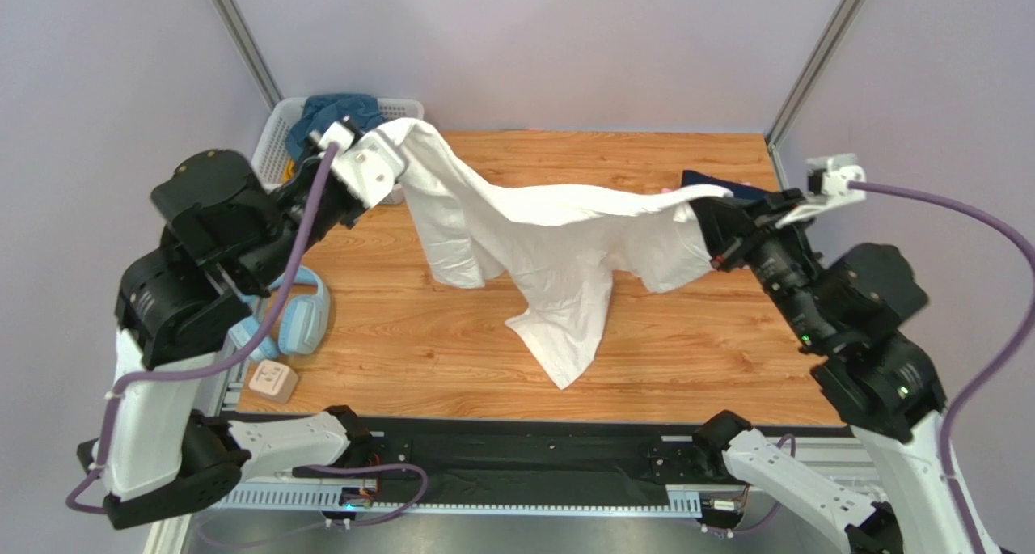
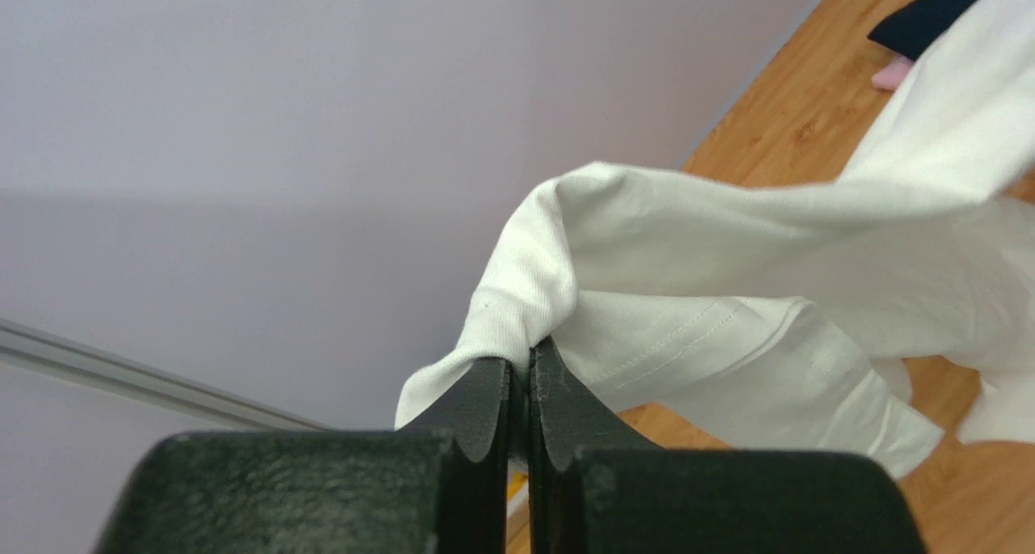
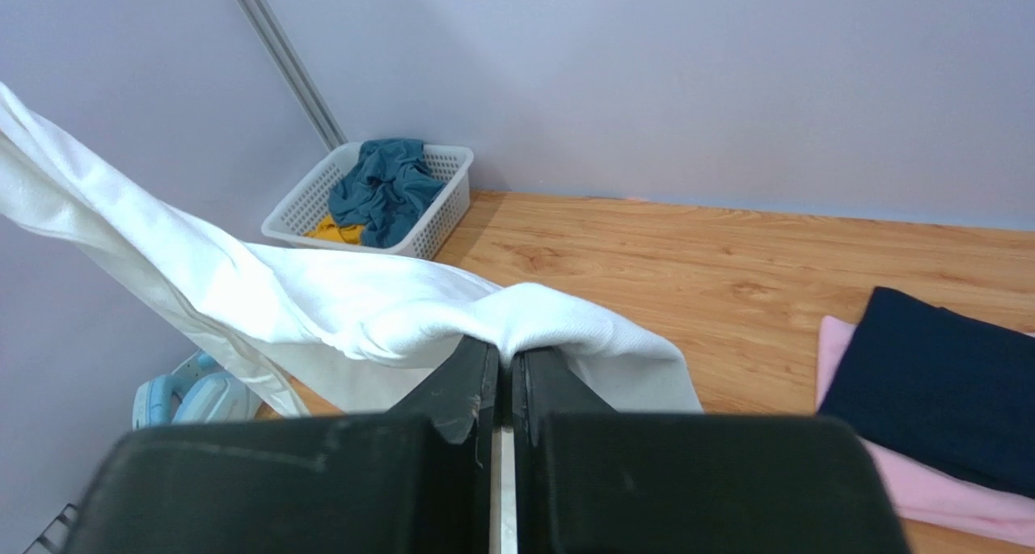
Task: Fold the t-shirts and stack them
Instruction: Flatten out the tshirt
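Note:
The white t-shirt is hanging with its lower end in folds [image 1: 565, 318], so the robot's left gripper and right gripper should lower it, spread out flat, next to the navy t-shirt.
A large white t-shirt [image 1: 553, 233] hangs stretched above the wooden table between both arms, its lower folds drooping onto the wood. My left gripper [image 2: 527, 358] is shut on one bunched corner of the white t-shirt [image 2: 753, 275] at the back left. At the right, my right gripper [image 3: 508, 358] is shut on another fold of the white t-shirt [image 3: 365, 305]. A folded navy t-shirt [image 3: 929, 378] lies on a folded pink t-shirt [image 3: 905, 487] at the table's back right. A teal-blue t-shirt [image 3: 383, 184] and a yellow one [image 3: 332, 230] lie in the basket.
The white slatted basket [image 1: 277, 127] stands at the back left corner. Light-blue headphones [image 1: 292, 318] and a small beige box [image 1: 272, 381] lie at the table's left edge. Grey walls with metal posts [image 1: 812, 57] close in the back.

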`<action>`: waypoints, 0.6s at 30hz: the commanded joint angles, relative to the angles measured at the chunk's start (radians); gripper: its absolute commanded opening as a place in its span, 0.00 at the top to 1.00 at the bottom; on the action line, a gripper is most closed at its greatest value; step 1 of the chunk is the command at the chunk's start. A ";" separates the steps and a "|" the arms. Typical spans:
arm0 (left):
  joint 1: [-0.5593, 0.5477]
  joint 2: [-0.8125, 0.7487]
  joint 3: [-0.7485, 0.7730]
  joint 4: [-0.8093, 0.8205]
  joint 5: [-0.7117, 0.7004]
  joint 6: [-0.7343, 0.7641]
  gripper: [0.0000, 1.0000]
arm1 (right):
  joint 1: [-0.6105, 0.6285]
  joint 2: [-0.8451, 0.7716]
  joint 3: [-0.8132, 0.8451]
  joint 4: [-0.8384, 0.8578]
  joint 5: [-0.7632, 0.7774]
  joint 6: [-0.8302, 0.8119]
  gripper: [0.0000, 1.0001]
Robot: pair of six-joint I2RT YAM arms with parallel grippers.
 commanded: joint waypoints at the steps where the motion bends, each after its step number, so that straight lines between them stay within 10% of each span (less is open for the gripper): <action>1: 0.019 -0.104 -0.084 -0.052 0.051 -0.041 1.00 | 0.007 -0.042 0.120 -0.249 0.021 -0.054 1.00; 18: 0.024 -0.231 0.084 -0.424 0.209 -0.133 1.00 | -0.126 0.046 0.732 -0.551 -0.255 -0.045 1.00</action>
